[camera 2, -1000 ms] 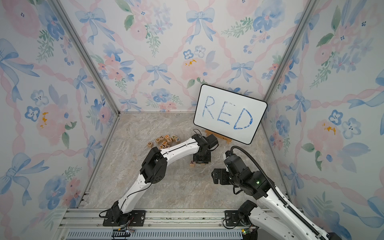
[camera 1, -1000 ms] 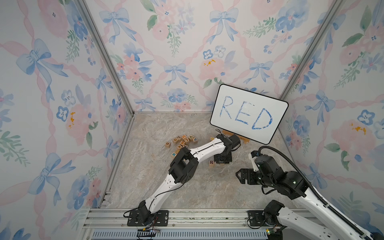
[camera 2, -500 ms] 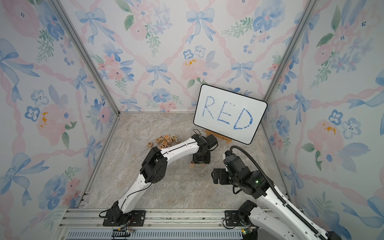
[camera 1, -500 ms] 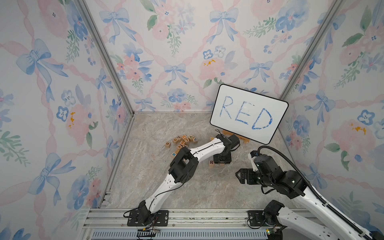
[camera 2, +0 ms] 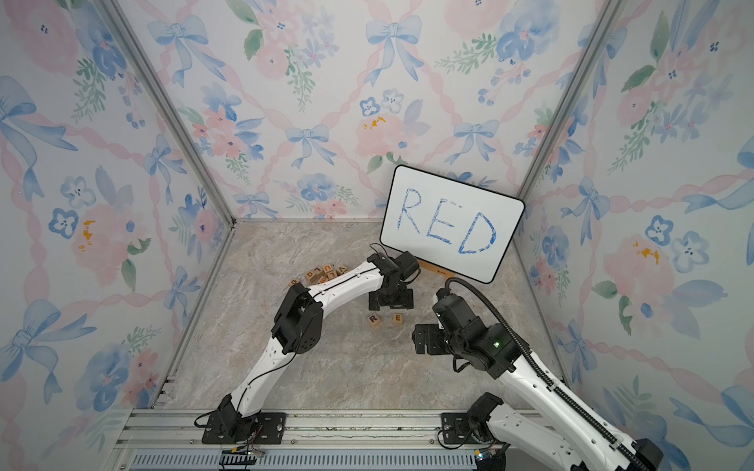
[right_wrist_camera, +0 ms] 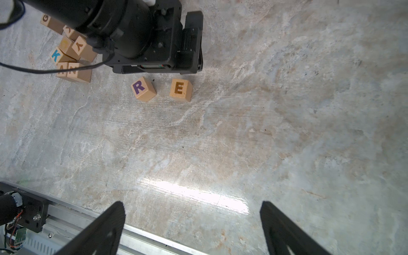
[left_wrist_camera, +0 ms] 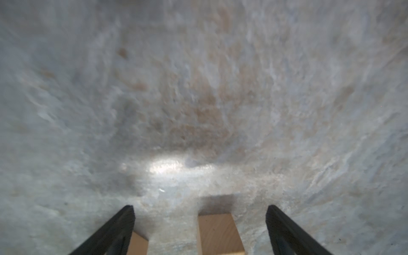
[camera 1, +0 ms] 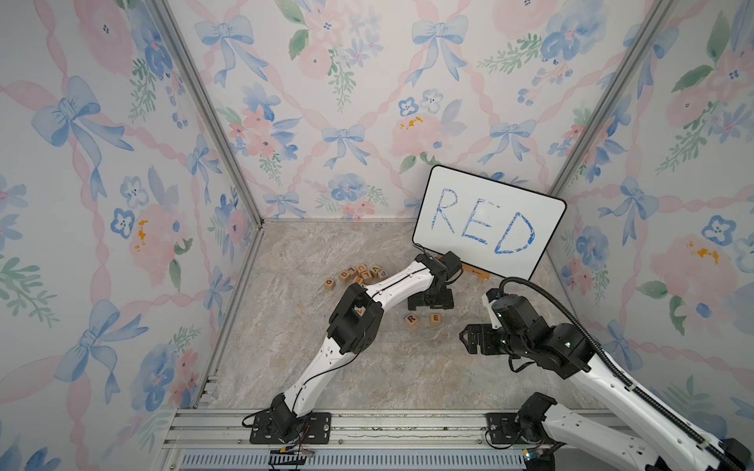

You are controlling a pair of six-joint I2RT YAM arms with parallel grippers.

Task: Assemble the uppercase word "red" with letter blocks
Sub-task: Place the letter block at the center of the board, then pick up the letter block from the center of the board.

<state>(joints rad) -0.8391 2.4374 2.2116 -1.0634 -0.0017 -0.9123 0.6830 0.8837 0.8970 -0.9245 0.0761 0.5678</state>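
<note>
The R block slants (camera 1: pixel 411 320) next to the E block. My left gripper should move away first, and then my right gripper should take the R block and straighten it.
Two letter blocks stand side by side on the marble floor, a purple R (camera 1: pixel 411 320) (camera 2: pixel 373 319) (right_wrist_camera: pixel 143 88) and an orange E (camera 1: pixel 435 319) (camera 2: pixel 398 318) (right_wrist_camera: pixel 181 89) to its right. My left gripper (camera 1: pixel 430 304) (camera 2: pixel 391 304) (left_wrist_camera: pixel 200 207) hangs open just behind them. In the left wrist view a plain wood block (left_wrist_camera: pixel 219 234) sits between the spread fingers, touching neither, and a second block (left_wrist_camera: pixel 138 244) peeks out beside one finger. My right gripper (camera 1: pixel 469 340) (camera 2: pixel 422 340) (right_wrist_camera: pixel 192 205) stands open and empty to the right of the pair.
A pile of several loose letter blocks (camera 1: pixel 359 274) (camera 2: pixel 326 272) (right_wrist_camera: pixel 70 57) lies at the back left, behind the left forearm. A white board (camera 1: pixel 489 222) (camera 2: pixel 453 222) with blue "RED" leans in the back right corner. The metal rail (right_wrist_camera: pixel 66 218) runs along the front edge.
My left gripper has opened and let go of the E block, which now shows beside the R. The right arm has hardly moved.
</note>
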